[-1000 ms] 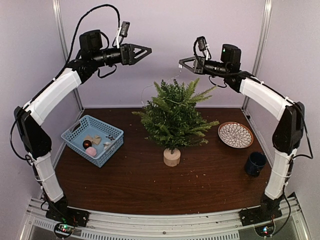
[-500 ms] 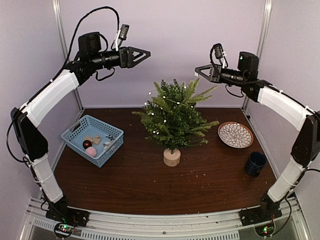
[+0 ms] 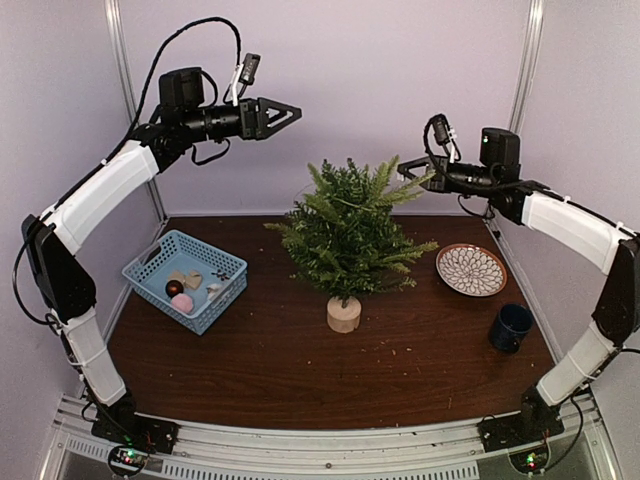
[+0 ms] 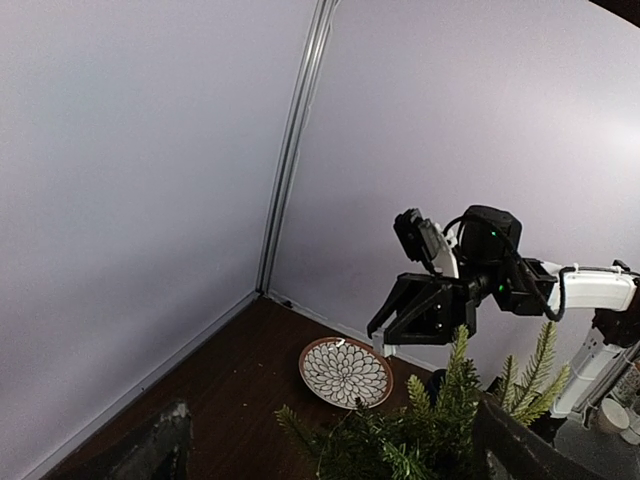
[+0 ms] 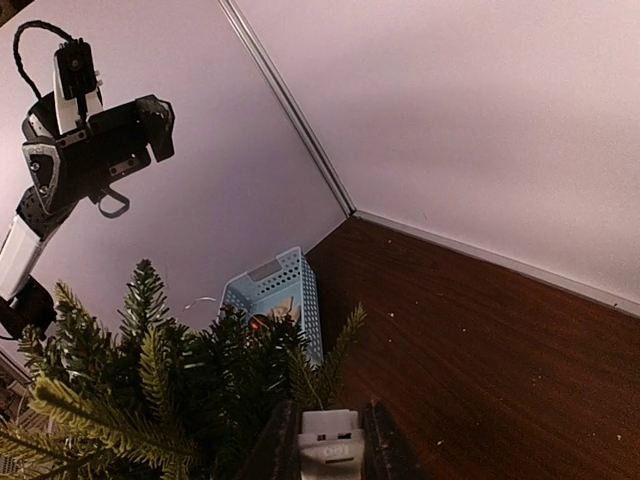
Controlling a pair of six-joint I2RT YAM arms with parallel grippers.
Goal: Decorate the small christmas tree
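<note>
My right gripper should go on lowering the white box (image 5: 332, 443) and let go of it at the lower branches (image 3: 405, 246), because the box is at the tree's tips and there is open space below.
The small christmas tree (image 3: 345, 235) stands upright on its pale wooden base (image 3: 343, 314) at the middle of the table. My right gripper (image 3: 405, 171) hovers at the tree's upper right tips, shut on a small white box (image 5: 330, 447) held between its dark fingers (image 5: 280, 442). That same box (image 4: 385, 343) shows in the left wrist view, above the branches (image 4: 425, 435). My left gripper (image 3: 285, 112) hangs high up to the left of the treetop, open and empty, clear of the tree.
A blue basket (image 3: 186, 281) at the left holds a pink ball (image 3: 182, 302), a dark red ball (image 3: 173, 288) and other small ornaments. A patterned plate (image 3: 470, 269) and a dark blue mug (image 3: 511, 327) sit at the right. Walls close in behind and beside.
My right gripper came down and back to the right, to the tree's upper tips, the box still in it. Small lights glowed on the tree half a second ago and are dark now. The left arm barely moved.
</note>
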